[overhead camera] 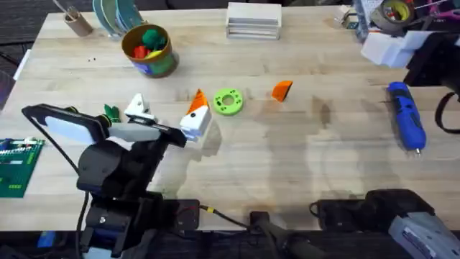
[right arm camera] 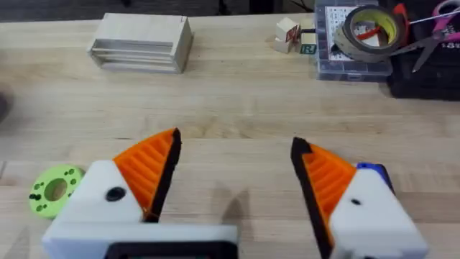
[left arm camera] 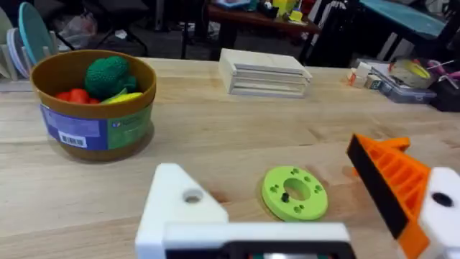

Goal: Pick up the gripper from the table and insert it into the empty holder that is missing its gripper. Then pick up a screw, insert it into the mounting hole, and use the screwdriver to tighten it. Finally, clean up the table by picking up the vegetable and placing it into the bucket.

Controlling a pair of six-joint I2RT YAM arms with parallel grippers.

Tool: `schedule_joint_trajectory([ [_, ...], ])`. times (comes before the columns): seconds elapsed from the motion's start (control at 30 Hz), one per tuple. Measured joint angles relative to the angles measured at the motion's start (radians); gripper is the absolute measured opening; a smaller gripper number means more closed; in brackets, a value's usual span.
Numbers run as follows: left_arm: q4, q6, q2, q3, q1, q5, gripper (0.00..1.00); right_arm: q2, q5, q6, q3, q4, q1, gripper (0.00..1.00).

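Note:
I expect the orange gripper (overhead camera: 282,91) to stay in place unscrewed when I push it into the holder, because the matching orange tip (overhead camera: 198,101) is seated in its white finger.
The fingertip (overhead camera: 282,89), a small orange wedge, lies loose on the table right of a green disc (overhead camera: 228,101). My left gripper (overhead camera: 167,109) hovers open just left of that disc. One of its fingers is the holder (left arm camera: 180,208), plain white with a mounting hole; the other carries an orange tip (left arm camera: 392,180). The blue screwdriver (overhead camera: 406,115) lies at the far right. The bucket (overhead camera: 149,49) at the back left holds green, red and yellow vegetables (left arm camera: 106,75). A small green thing (overhead camera: 110,113) lies beside the left arm. My right gripper (right arm camera: 236,144) is open, both orange pads in place.
The green disc (left arm camera: 295,193) has a small dark screw in it. A stack of wooden boards (overhead camera: 253,20) sits at the back centre, a tape roll on a parts box (overhead camera: 394,14) at the back right, a brown cup with sticks (overhead camera: 75,21) at the back left, a green circuit board (overhead camera: 14,165) at the left edge.

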Motion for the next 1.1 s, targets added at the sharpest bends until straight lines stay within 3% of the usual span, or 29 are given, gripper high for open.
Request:
schedule_joint_trajectory([
  [0.37,0.000,0.000,0.000,0.000,0.000,0.005,0.992,0.000,0.000,0.000,0.000,0.000,0.000,0.992],
  [0.5,0.002,0.001,0.000,0.000,0.000,0.043,0.993,0.000,0.000,0.000,0.000,0.000,0.000,0.992],
  [0.53,0.007,0.020,0.000,0.000,0.000,0.111,0.993,0.000,0.000,0.000,0.000,0.000,0.000,0.992],
  [0.6,0.009,0.042,0.000,0.000,0.000,0.170,0.993,0.000,0.000,0.000,0.000,0.000,0.000,0.992],
  [1.1,0.000,0.112,0.000,0.000,0.000,0.569,0.993,0.000,0.000,0.000,0.000,0.000,0.000,0.992],
])
